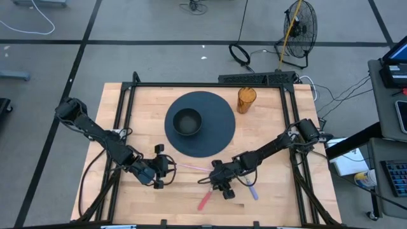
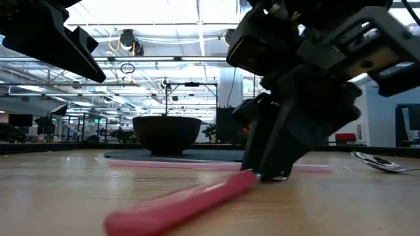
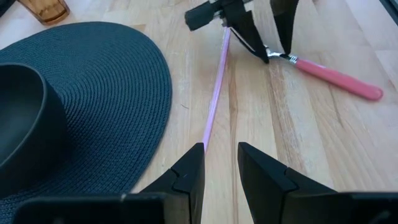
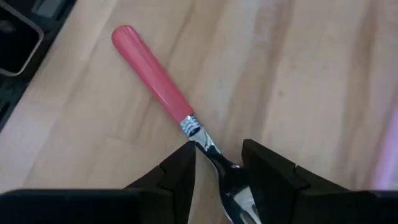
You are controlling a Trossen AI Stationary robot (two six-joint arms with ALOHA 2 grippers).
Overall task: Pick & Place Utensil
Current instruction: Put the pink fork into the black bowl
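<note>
The red-handled utensil's neck is slanted between my right gripper's fingers, so next I will bring the utensil and the fingers into line and grip it beside the utensil's handle.
A red-handled metal utensil lies flat on the wooden table near its near edge. My right gripper is low over it and open. Its fingers stand on either side of the metal neck, where the handle ends. I cannot tell whether a finger touches the neck. A thin pink stick lies between the two grippers. My left gripper is open at the stick's left end, well above the table.
A round dark placemat with a black bowl on it lies at the table's middle. An amber cup stands by the far edge. Another utensil with a bluish handle lies right of my right gripper. Bare wood lies along the near edge.
</note>
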